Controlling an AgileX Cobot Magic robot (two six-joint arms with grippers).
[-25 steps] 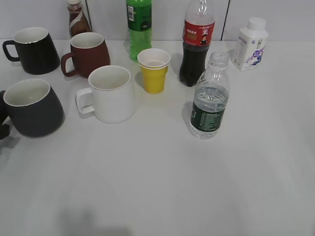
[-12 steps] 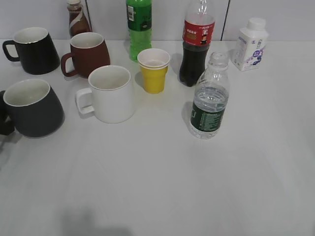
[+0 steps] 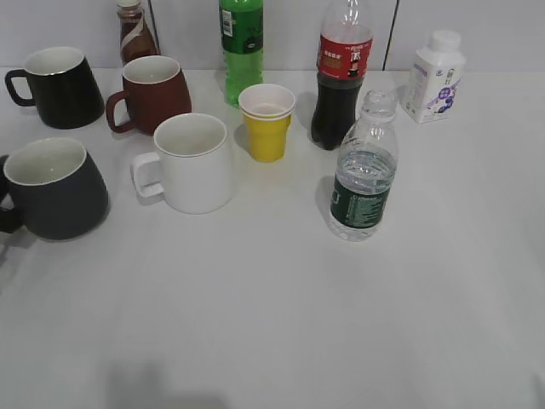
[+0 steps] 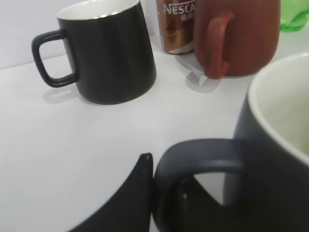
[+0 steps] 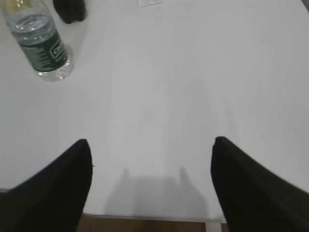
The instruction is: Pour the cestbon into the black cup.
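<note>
I expect water will pour straight out when I tip the cestbon, because the cestbon's opening is open and a water line shows above its label.
The cestbon, a clear uncapped bottle with a dark green label, stands right of centre on the white table; it also shows at the top left of the right wrist view. The black cup, matte charcoal with a white inside, sits at the left edge. In the left wrist view the cup fills the right side, and my left gripper is shut on its handle, one finger outside it and one inside the loop. My right gripper is open and empty over the table's front edge, well short of the bottle.
A glossy black mug, a brown-red mug and a white mug stand near the black cup. Behind are a yellow paper cup, a cola bottle, a green bottle, a white milk bottle and a coffee bottle.
The black cup has shifted slightly to the left and up in the view, with my left gripper at its handle. The bottle has not moved.
</note>
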